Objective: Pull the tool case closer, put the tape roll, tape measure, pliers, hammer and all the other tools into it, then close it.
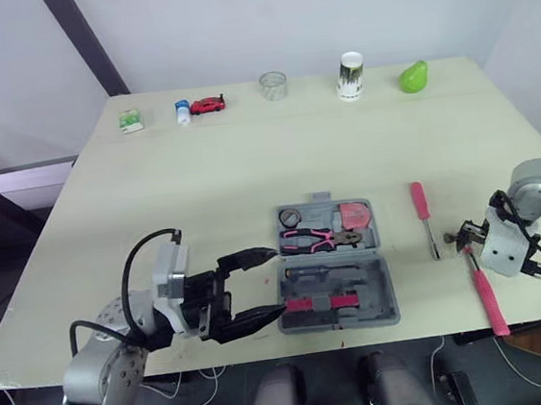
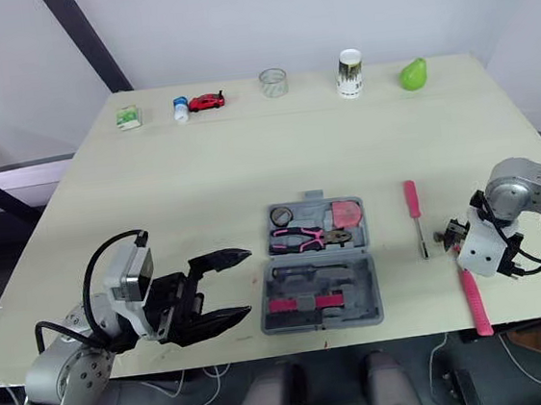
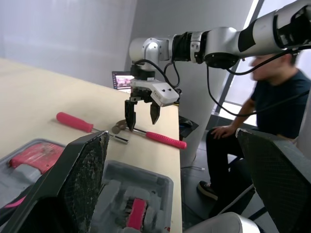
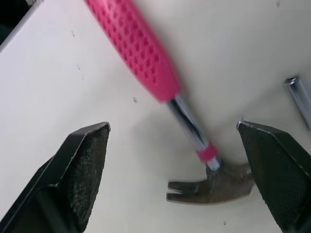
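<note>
I expect the hammer to settle into an open groove when I lower it, because the groove shows between the tools in the grey tool case's near half.
The grey tool case lies open near the table's front edge. Its far half holds the tape roll, the pink tape measure and the pink-handled pliers; a pink-and-black tool sits in the near half. My left gripper is open, its fingertips at the case's left side. To the right of the case lies a pink screwdriver. Further right lies the hammer, pink handle toward me. My right gripper hangs open just above its shaft, close to the head.
Along the far edge stand a small green box, a blue-capped bottle, a red toy car, a clear glass, a paper cup and a green pear. A person sits beyond the table's right side.
</note>
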`<action>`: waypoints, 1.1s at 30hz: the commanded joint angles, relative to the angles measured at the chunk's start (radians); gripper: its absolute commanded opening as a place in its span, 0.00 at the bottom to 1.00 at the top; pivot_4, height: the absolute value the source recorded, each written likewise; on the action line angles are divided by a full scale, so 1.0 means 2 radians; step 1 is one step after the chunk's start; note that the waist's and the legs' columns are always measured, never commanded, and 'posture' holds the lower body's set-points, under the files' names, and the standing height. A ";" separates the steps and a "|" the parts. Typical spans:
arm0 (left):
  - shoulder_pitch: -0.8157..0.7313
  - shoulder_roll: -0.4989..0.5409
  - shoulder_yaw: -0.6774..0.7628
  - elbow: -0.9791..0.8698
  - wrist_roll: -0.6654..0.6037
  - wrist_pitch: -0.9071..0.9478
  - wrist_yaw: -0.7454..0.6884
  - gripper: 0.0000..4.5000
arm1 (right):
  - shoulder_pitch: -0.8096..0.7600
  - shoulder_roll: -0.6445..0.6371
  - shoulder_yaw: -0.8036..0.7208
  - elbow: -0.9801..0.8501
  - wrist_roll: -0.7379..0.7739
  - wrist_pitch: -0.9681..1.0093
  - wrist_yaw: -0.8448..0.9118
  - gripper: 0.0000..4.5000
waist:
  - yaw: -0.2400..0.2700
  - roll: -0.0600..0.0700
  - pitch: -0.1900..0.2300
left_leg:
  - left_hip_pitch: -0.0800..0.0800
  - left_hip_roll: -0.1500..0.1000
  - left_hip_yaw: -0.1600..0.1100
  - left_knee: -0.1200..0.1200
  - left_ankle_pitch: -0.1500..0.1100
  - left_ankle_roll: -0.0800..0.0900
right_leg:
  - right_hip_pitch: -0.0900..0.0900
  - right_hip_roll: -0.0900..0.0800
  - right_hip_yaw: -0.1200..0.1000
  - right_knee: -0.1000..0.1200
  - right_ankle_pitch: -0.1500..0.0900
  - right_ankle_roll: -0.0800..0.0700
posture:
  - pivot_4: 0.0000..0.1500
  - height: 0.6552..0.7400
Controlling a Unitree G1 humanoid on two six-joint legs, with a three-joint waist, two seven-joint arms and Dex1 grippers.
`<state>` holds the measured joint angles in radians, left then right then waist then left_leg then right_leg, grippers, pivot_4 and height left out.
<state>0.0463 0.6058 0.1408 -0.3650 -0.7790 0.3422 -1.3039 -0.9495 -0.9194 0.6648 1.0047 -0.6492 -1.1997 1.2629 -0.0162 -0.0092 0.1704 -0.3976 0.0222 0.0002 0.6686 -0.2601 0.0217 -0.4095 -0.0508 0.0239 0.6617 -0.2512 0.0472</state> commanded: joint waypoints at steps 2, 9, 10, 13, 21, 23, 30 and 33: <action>0.016 0.008 0.017 -0.028 -0.012 -0.006 0.004 1.00 | -0.036 0.019 0.036 0.052 -0.080 -0.002 -0.095 0.59 | -0.001 0.000 0.000 | 0.000 0.000 0.000 0.000 0.000 0.000 | 0.000 0.000 0.000 0.000 0.000 0.000 | 1.00 1.00; 0.017 0.009 0.017 -0.027 -0.014 -0.008 0.008 1.00 | -0.037 -0.018 0.017 0.071 -0.056 -0.026 -0.131 0.07 | 0.002 0.000 0.000 | 0.000 0.000 0.000 0.000 0.000 0.001 | 0.000 -0.001 0.000 0.000 0.000 0.000 | 1.00 1.00; 0.014 0.007 0.013 -0.024 -0.012 -0.009 0.008 1.00 | -0.031 -0.030 0.007 0.068 -0.032 -0.035 -0.127 0.01 | 0.003 0.000 0.000 | 0.000 0.000 0.000 0.000 0.000 0.001 | 0.000 -0.001 0.000 0.000 0.000 0.000 | 1.00 1.00; 0.005 0.004 0.003 -0.017 -0.010 -0.010 0.005 1.00 | -0.001 -0.070 -0.016 0.042 0.041 -0.054 -0.105 0.01 | 0.002 0.000 0.000 | 0.000 0.000 0.000 0.000 -0.001 0.001 | 0.000 -0.002 0.000 0.000 0.000 0.000 | 1.00 1.00; -0.027 0.006 -0.014 0.009 -0.010 -0.006 -0.011 1.00 | 0.139 -0.202 -0.066 -0.138 0.258 0.033 -0.021 0.01 | -0.003 0.002 0.000 | 0.001 0.000 0.001 0.000 -0.001 0.002 | 0.000 -0.002 0.000 0.001 0.000 0.000 | 1.00 1.00; -0.034 0.007 -0.015 0.016 -0.010 -0.005 -0.014 1.00 | 0.195 -0.244 -0.089 -0.197 0.310 0.083 -0.016 0.01 | -0.006 0.003 0.000 | 0.001 0.000 0.001 0.000 -0.001 0.002 | 0.000 -0.001 0.001 0.001 0.000 0.000 | 1.00 1.00; -0.038 0.010 -0.014 0.024 -0.011 -0.002 -0.021 1.00 | 0.485 -0.373 -0.204 -0.390 0.552 0.364 -0.132 0.01 | 0.002 0.003 0.000 | 0.001 0.000 0.001 0.000 -0.001 0.002 | 0.000 -0.002 0.001 0.001 0.000 0.000 | 1.00 1.00; -0.037 0.011 -0.012 0.023 -0.012 -0.002 -0.022 1.00 | 0.649 -0.333 -0.380 -0.497 0.636 0.579 -0.191 0.01 | 0.002 0.002 -0.001 | 0.000 0.000 0.001 0.000 -0.001 0.002 | 0.001 -0.001 0.001 0.001 0.000 0.000 | 1.00 1.00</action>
<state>-0.0305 0.6199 0.1077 -0.3010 -0.7882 0.3430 -1.3380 0.2240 -1.6386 0.1578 0.1561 0.5000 -0.3433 0.9616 -0.0118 -0.0048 0.1692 -0.3965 0.0228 0.0012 0.6694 -0.2629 0.0266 -0.4079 -0.0533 0.0252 0.6630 -0.2510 0.0478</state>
